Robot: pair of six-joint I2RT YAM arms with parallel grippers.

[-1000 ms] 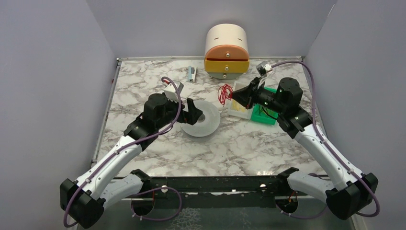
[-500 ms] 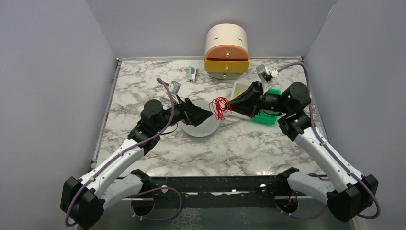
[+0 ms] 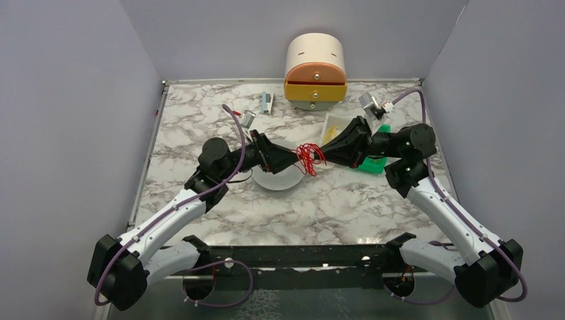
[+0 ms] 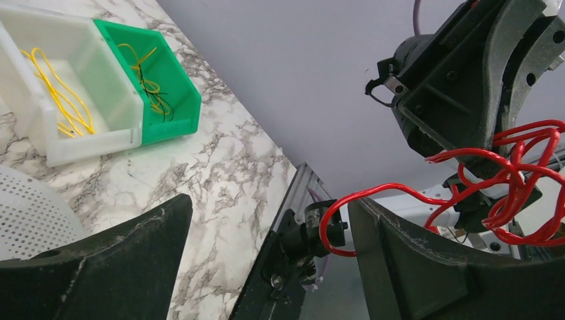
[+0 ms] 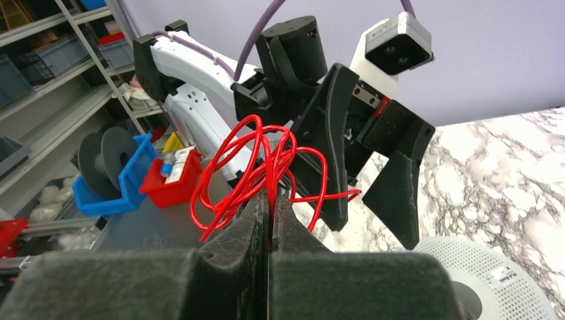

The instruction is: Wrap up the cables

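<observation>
The bunched cables tangle at my right gripper's tips (image 3: 309,158), so my left gripper should pinch the reaching loop (image 4: 323,229) while my right one opens and spreads the cable bundle.
The cables (image 3: 307,159) are a curly bundle of thin red wire held in the air above the white disc. My right gripper (image 3: 320,154) is shut on the cables (image 5: 266,160), which fan out from its closed tips (image 5: 270,200). My left gripper (image 3: 295,159) faces it from the left, open, with its tips at the bundle. In the left wrist view the jaws (image 4: 268,203) stand wide apart, and one red loop (image 4: 513,173) curls round the right finger (image 4: 426,260). The left gripper also shows open in the right wrist view (image 5: 372,233).
A white perforated disc (image 3: 276,179) lies under the grippers. A white bin with yellow wires (image 4: 66,100) and a green bin (image 4: 160,87) stand at the right. A cream and orange drawer unit (image 3: 315,70) stands at the back, with a small item (image 3: 267,101) beside it.
My right gripper carried the red cables up and toward the front from beside the white bin. My left gripper rose higher above the disc and moved right to meet the bundle.
</observation>
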